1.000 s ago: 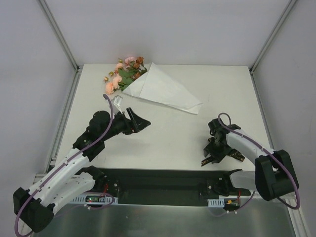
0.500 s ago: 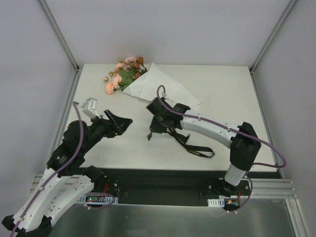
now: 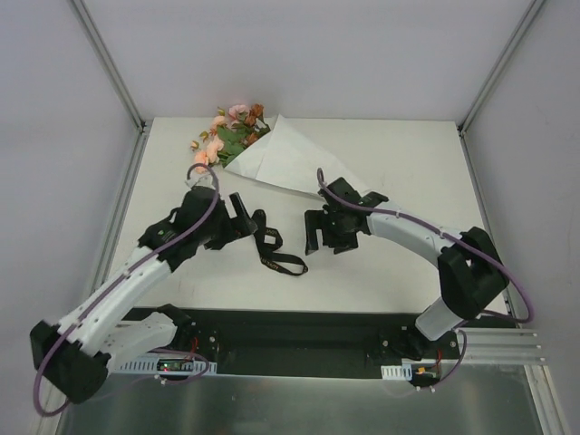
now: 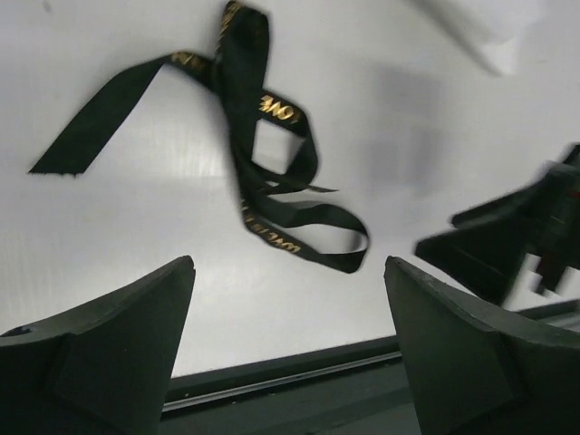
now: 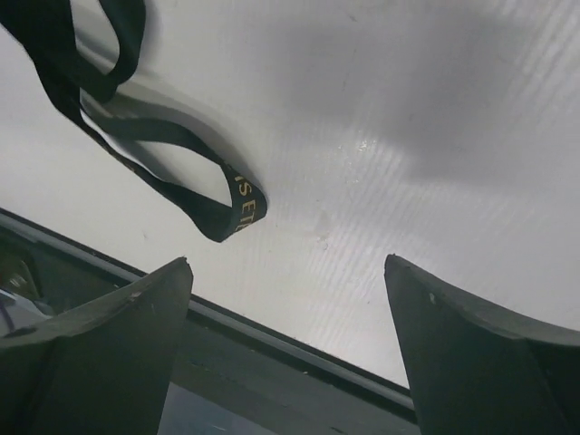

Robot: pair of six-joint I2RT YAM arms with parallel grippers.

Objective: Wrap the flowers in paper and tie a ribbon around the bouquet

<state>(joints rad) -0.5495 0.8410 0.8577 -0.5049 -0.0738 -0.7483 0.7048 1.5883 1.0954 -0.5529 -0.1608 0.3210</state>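
The black ribbon's loops (image 3: 290,263) are loose and open, so the black ribbon will come unwound into a long, drooping piece when the robot pulls its ends apart.
The flowers (image 3: 231,136) lie at the back of the table with the white paper (image 3: 294,163) folded as a cone around their stems. Loose on the table in front of this bouquet lies the black ribbon (image 3: 274,252) with gold lettering, curled in loops. My left gripper (image 3: 243,219) hovers just left of it, open and empty. The left wrist view has the ribbon (image 4: 237,109) ahead of my open gripper (image 4: 288,263). My right gripper (image 3: 324,237) hangs open right of the ribbon. In the right wrist view a ribbon loop (image 5: 237,213) lies beyond my open gripper (image 5: 288,261).
A black rail (image 3: 299,331) runs along the table's near edge, between the arm bases. White walls and aluminium posts (image 3: 109,63) close in the sides and back. A corner of the paper (image 4: 494,32) shows at the top of the left wrist view.
The right gripper carried the ribbon from the right front to the table's middle, then opened and let it drop. The left arm swung back in beside the ribbon.
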